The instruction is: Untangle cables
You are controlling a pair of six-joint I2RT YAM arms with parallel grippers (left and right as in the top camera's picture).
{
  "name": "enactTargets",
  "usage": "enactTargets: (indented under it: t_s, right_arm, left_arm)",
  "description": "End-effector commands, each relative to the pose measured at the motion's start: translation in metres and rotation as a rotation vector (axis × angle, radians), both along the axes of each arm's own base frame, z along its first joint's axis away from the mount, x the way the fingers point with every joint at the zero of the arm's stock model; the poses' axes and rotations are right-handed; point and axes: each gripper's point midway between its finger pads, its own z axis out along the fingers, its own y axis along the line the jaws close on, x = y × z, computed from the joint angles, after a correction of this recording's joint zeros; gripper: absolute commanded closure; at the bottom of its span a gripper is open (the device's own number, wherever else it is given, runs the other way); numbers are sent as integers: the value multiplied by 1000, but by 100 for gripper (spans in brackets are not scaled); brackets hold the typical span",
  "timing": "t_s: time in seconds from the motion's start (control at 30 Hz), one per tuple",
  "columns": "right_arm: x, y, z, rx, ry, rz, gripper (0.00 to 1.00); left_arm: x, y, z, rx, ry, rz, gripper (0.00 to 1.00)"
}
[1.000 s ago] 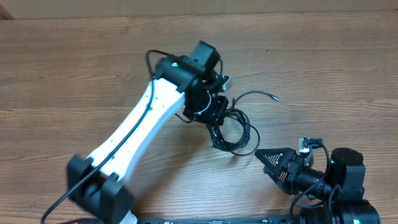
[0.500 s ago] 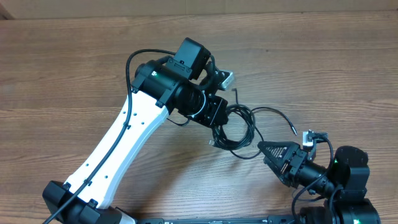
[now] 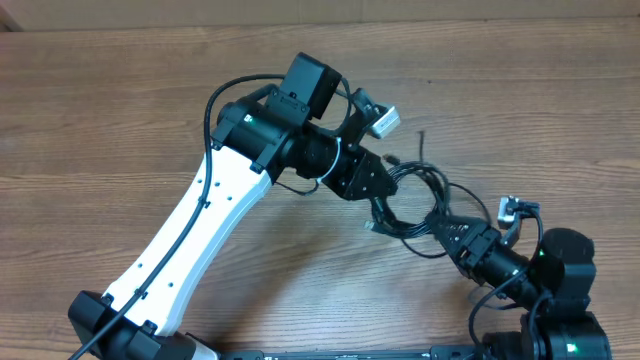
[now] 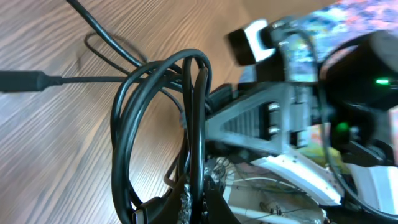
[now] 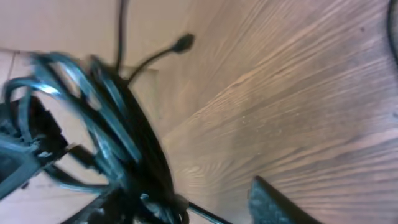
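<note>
My right gripper should hold the cable bundle (image 3: 438,203) while my left gripper stays shut and pulls a strand out of it, because my right gripper is already closing on the cable loops (image 3: 402,176) where my grippers meet.
The cables (image 3: 415,190) form a tangled black bundle of loops just right of the table's middle. My left gripper (image 3: 373,193) is shut on the bundle's left side. In the left wrist view, the loops (image 4: 155,118) rise from the pinched fingertips (image 4: 214,202), and one plug end (image 4: 25,79) lies on the wood. My right gripper (image 3: 447,228) reaches into the bundle's right side. In the right wrist view, the cables (image 5: 106,130) crowd the left jaw. The right finger (image 5: 273,202) stands apart from them with bare wood between. A thin plug end (image 5: 182,42) sticks up.
The wooden table (image 3: 120,110) spreads wide to the left and back. My white left arm (image 3: 200,230) crosses the table's middle from the front edge. The right arm's base (image 3: 560,290) sits at the front right corner.
My right gripper has moved up and back to meet the bundle and its jaws have narrowed. The left gripper carried the cables to the right, and the loose end swung round.
</note>
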Motion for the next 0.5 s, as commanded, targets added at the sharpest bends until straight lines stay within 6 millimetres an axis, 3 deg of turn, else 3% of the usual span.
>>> enactTargets:
  t_s: [0.0,0.23,0.37,0.47]
  right_arm:
    - [3,6,16,19,-54,48,55]
    - [2,24,63,75,-283,197,95]
    - [-7,32,81,97,-368,279,96]
    - [-16,38,85,115,-388,343,96]
  left_arm:
    - [-12,-3,27,-98,-30,-54,96]
    - [-11,-2,25,-86,-31,-46,96]
    - [12,9,3,70,-32,112,96]
    - [45,38,-24,289,-23,396,96]
